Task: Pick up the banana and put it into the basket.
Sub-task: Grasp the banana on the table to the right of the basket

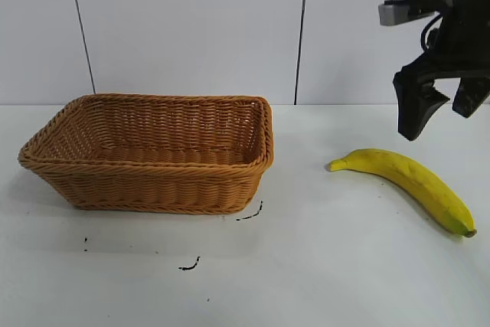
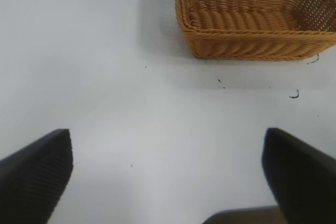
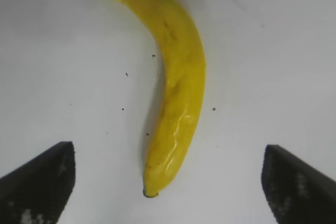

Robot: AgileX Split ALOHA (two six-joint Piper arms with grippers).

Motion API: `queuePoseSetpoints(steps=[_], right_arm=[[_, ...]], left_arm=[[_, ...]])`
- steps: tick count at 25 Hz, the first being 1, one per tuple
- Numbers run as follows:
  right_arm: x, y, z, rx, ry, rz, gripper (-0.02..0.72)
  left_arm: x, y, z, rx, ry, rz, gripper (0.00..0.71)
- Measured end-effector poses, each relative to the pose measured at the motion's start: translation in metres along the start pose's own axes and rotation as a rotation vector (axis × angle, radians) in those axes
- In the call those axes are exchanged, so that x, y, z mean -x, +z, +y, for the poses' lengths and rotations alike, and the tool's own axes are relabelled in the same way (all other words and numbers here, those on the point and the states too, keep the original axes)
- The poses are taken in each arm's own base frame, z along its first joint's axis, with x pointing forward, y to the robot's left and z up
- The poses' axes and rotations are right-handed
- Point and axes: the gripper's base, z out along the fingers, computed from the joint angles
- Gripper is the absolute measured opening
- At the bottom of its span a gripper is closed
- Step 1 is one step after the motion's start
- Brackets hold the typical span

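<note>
The open fingers of my right gripper already line up across the banana's narrow width (image 3: 181, 85), so they should keep going down until they are on either side of the banana's middle (image 1: 409, 176), then close.
A yellow banana (image 1: 409, 179) lies flat on the white table at the right, its dark end toward the front right. A tan wicker basket (image 1: 153, 181) stands at the left, with nothing in it. My right gripper (image 1: 442, 112) hangs open in the air above and behind the banana. In the right wrist view the banana (image 3: 178, 85) lies between and beyond the open fingers (image 3: 39, 182). My left gripper (image 2: 168, 177) is open over bare table, out of the exterior view; the basket (image 2: 252, 43) shows far beyond it.
The white table (image 1: 321, 266) carries a few small black marks (image 1: 191, 265) in front of the basket. A white panelled wall stands behind the table.
</note>
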Motion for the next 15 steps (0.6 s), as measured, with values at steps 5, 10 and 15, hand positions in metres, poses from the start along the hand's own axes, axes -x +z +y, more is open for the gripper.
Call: queuePoseSetpoints(steps=[5, 10, 15], right_arm=[[0.007, 0.038, -0.004, -0.009, 0.024, -0.022, 0.690], [0.008, 0.068, -0.005, 0.000, 0.054, -0.015, 0.690], [0.005, 0.087, -0.004, 0.012, 0.057, 0.022, 0.690]], left_arm=[[0.000, 0.000, 0.000, 0.000, 0.000, 0.000, 0.695], [0.000, 0.000, 0.000, 0.000, 0.000, 0.000, 0.695], [0.000, 0.000, 0.000, 0.000, 0.000, 0.000, 0.695]])
